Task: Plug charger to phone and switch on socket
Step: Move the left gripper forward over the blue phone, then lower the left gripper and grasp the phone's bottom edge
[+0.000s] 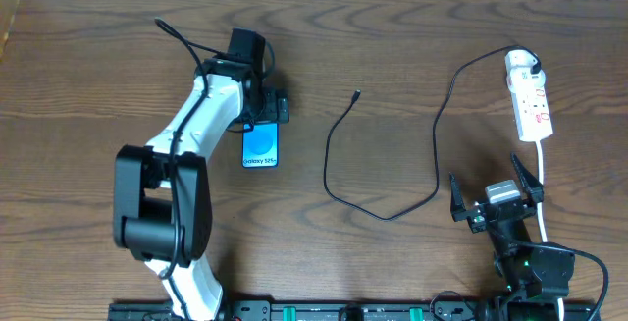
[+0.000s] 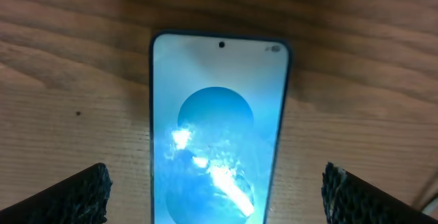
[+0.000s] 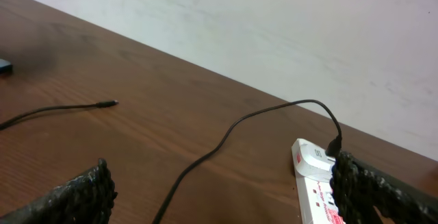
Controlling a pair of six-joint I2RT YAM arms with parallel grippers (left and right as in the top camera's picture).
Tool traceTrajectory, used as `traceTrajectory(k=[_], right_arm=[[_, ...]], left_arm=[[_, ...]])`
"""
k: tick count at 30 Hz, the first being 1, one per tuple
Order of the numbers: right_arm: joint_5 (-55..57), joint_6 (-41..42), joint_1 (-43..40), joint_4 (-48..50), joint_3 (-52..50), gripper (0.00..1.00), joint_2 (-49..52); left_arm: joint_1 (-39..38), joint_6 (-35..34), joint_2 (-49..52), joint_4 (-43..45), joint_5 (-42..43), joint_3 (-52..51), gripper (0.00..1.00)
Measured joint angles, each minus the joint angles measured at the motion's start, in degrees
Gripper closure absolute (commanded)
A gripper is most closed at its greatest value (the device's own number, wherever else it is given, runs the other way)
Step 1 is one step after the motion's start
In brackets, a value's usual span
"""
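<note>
My left gripper's open fingers are evenly on both sides of the phone's narrow width (image 2: 213, 176), so I keep going down until the fingers are on either side of its long edges (image 2: 276, 148), then close them.
The phone (image 1: 260, 148) lies flat on the wooden table, its blue screen lit. My left gripper (image 1: 263, 113) hovers over the phone's far end. In the left wrist view the phone (image 2: 217, 114) lies between the wide-apart fingers (image 2: 75, 196), untouched; the left gripper (image 2: 217, 207) is open. The charger (image 1: 339, 154) runs as a thin black cable from its free tip (image 1: 358, 93) in a loop to a plug in the socket (image 1: 530, 105). My right gripper (image 1: 496, 198) is open, just short of the socket's near end. The right wrist view shows the charger (image 3: 226, 131), its tip (image 3: 109, 103) and the socket (image 3: 315, 183) ahead of the open right gripper (image 3: 222, 203).
The socket's thick white cord (image 1: 543, 184) runs toward the front edge, past my right gripper. A pale wall (image 3: 274, 32) rises behind the table's far edge. The left arm (image 1: 186, 154) stretches across the left half of the table.
</note>
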Motion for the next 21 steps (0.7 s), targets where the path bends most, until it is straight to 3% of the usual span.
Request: traceTrajectory(k=[21], right_arm=[[0.0, 0.0, 0.0, 0.0, 0.0, 0.01, 0.0]], left_arm=[[-0.4, 0.0, 6.6, -0.1, 0.0, 0.3, 0.02]])
